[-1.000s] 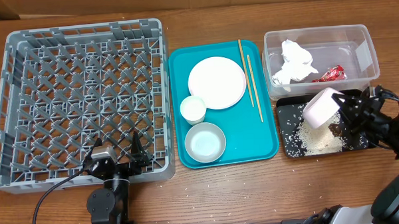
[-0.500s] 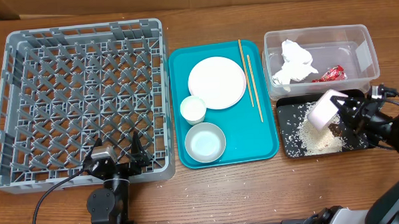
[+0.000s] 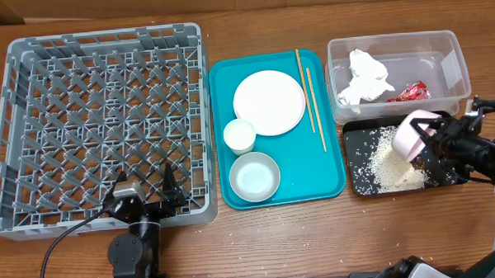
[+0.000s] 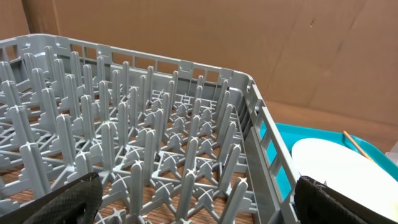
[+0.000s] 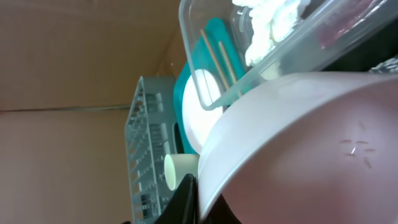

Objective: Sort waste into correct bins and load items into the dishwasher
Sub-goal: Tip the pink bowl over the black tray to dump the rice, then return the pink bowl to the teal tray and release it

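The rice is in the black tray (image 3: 396, 172). My right gripper goes on taking the pink bowl to the open spot (image 3: 313, 170) by the second bowl and lets go there.
My right gripper (image 3: 433, 137) is shut on the rim of a white bowl (image 3: 411, 135), held tipped on its side over the black tray (image 3: 359, 143); the bowl fills the right wrist view (image 5: 311, 143). Loose rice (image 3: 389, 171) lies in that tray. The brown scrap is hidden. The clear tub (image 3: 443, 66) holds the napkin (image 3: 365, 77) and red wrapper (image 3: 413, 91). The plate (image 3: 268, 102), cup (image 3: 240, 135), second bowl (image 3: 254, 176) and chopsticks (image 3: 309, 91) lie on the teal tray (image 3: 314, 165). My left gripper (image 3: 146, 188) is open and empty at the grey rack's (image 3: 32, 122) front edge.
The rack (image 4: 155, 124) fills the left wrist view, with the plate (image 4: 336, 165) and teal tray (image 4: 280, 134) to its right. A few rice grains lie on the wooden table in front of the trays. Brown cardboard stands behind the table.
My right gripper has drawn the bowl to the right over the black tray and turned it, so its pinkish underside now faces up. The left arm has not moved.
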Controlling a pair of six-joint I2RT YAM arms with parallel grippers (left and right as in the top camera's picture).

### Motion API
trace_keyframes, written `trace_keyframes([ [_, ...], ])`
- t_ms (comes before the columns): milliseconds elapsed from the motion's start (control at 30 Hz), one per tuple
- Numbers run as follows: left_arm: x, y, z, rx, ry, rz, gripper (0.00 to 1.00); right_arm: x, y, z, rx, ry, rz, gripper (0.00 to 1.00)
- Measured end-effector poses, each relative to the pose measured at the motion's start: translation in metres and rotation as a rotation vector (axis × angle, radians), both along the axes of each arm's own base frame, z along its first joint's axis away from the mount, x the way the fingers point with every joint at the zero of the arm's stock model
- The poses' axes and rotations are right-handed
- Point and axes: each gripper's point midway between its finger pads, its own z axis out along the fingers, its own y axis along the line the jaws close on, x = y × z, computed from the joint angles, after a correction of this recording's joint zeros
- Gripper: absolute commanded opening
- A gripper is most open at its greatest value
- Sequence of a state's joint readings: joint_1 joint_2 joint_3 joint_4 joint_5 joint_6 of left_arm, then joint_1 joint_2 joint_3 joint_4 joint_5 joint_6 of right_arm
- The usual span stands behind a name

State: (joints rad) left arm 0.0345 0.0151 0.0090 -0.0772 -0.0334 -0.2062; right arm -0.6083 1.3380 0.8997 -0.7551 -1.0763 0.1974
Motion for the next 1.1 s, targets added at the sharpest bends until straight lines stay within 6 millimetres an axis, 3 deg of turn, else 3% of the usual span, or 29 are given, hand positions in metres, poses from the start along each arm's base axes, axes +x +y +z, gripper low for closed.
trace_keyframes([
  [167, 0.0, 0.0, 0.0, 0.0, 0.0, 0.0, 1.0, -0.001, 0.015, 0.012, 0.064, -0.044, 0.056, 0.04],
  [300, 0.0, 0.0, 0.0, 0.0, 0.0, 0.0, 1.0, -0.002, 0.038, 0.006, 0.046, -0.005, 0.124, 0.04],
  [433, 0.0, 0.0, 0.0, 0.0, 0.0, 0.0, 1.0, -0.008, 0.086, -0.005, -0.057, 0.08, 0.269, 0.04],
  [667, 0.0, 0.0, 0.0, 0.0, 0.0, 0.0, 1.0, -0.019, 0.158, -0.004, -0.353, 0.118, 0.479, 0.04],
  [833, 0.0, 0.0, 0.0, 0.0, 0.0, 0.0, 1.0, -0.044, 0.198, -0.032, -0.549, 0.2, 0.567, 0.04],
  [933, 0.0, 0.0, 0.0, 0.0, 0.0, 0.0, 1.0, -0.047, 0.213, -0.055, -0.627, 0.255, 0.58, 0.04],
  [1000, 0.0, 0.0, 0.0, 0.0, 0.0, 0.0, 1.0, -0.047, 0.224, -0.081, -0.678, 0.31, 0.596, 0.04],
  [1100, 0.0, 0.0, 0.0, 0.0, 0.0, 0.0, 1.0, -0.046, 0.23, -0.104, -0.713, 0.361, 0.602, 0.04],
])
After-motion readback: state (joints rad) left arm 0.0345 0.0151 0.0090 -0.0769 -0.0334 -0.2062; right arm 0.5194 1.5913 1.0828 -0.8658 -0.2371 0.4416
